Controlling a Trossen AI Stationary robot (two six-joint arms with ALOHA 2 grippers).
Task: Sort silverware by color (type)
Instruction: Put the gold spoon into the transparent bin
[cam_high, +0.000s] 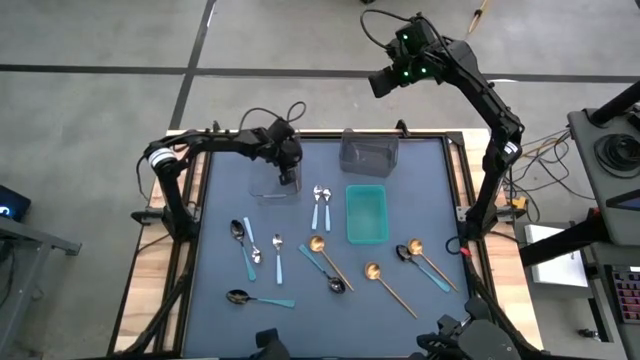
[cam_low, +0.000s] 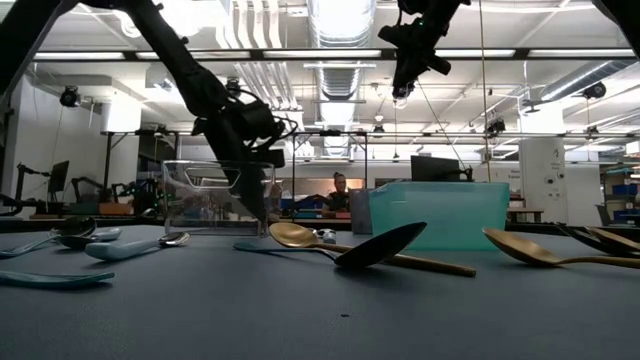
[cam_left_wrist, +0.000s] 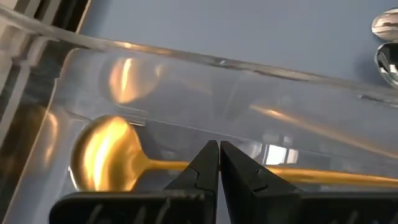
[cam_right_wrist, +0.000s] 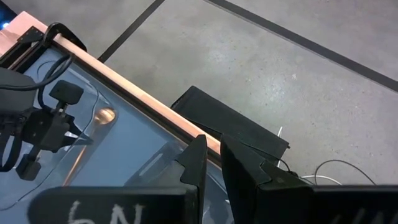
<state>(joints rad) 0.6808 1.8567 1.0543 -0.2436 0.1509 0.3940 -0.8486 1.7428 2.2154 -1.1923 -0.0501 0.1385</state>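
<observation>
The gold spoon's handle lies crossways to my left gripper's fingers. I should open my left gripper, lift it, turn it and grip the handle next to the spoon's bowl.
My left gripper reaches down into the clear bin at the far left of the mat, shut on nothing, above a gold spoon. The spoon's bowl mirrors in the bin wall. My right gripper hangs high beyond the table's far edge, slightly open and holding nothing. On the mat lie light-blue-handled spoons, teal-handled dark spoons and other gold spoons, each flat on its side. My left gripper has its two fingers shut above the gold spoon's handle, not holding it, a short way from the bowl. The fingers slant down from above and lie across the handle. The spoon sits about level inside the clear bin. Whether it touches the bin floor I cannot tell.
A grey bin stands at the far middle and a teal bin at the mat's centre. Loose spoons spread across the near half of the mat. In the low view a person shows in the room beyond the table.
</observation>
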